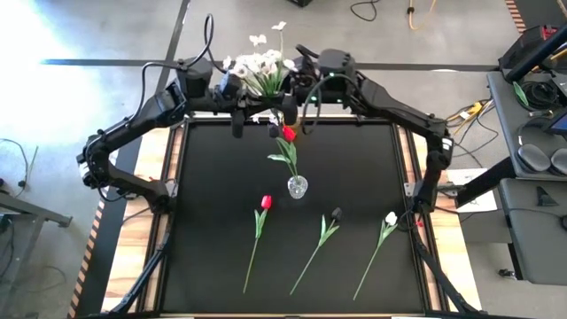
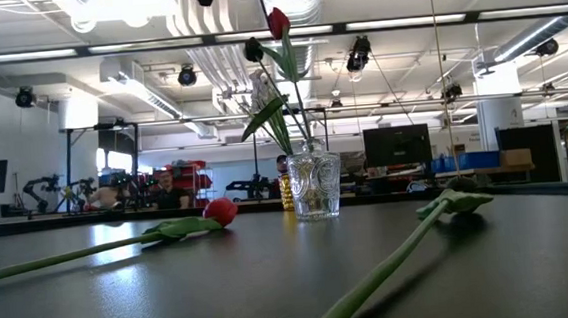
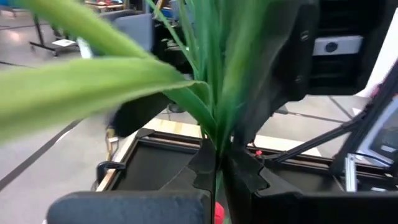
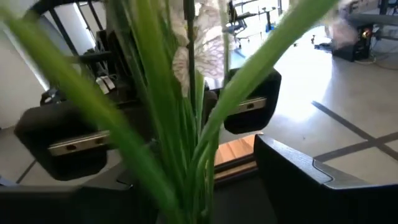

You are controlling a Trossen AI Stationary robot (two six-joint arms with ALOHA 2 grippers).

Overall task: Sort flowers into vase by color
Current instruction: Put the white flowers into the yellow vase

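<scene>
The robot's left gripper is pinching the spray's stems (image 3: 217, 132) between the open fingers of the right gripper, so next the right gripper grabs the stems (image 4: 191, 149) before the left gripper moves away.
A spray of small white blossoms (image 1: 262, 66) is held up over the table's far edge, between my two grippers. My left gripper (image 1: 237, 117) is shut on its green stems (image 3: 216, 163). My right gripper (image 1: 298, 113) faces it from the right, open. Its fingers (image 4: 292, 177) stand on either side of the same stems (image 4: 186, 130). A glass vase (image 1: 298, 186) stands mid-table and holds a red tulip (image 1: 288, 134) and a dark tulip (image 1: 273, 130). A red tulip (image 1: 265, 203), a dark tulip (image 1: 336, 213) and a white tulip (image 1: 391, 218) lie flat nearer the front edge. My left gripper pinches the spray's green stems (image 3: 216, 177) between its two fingers (image 3: 202, 167), below the leaves. The spray is lifted clear of the table. Its leaves and blossoms fan out beyond the fingers, toward the far edge.
The three loose tulips lie side by side with their stems (image 1: 251, 257) running toward the near edge. In the low view the vase (image 2: 316, 185) stands between the red tulip (image 2: 220, 212) and another tulip's stem (image 2: 392, 267). Wooden side rails (image 1: 142, 239) border the black mat.
</scene>
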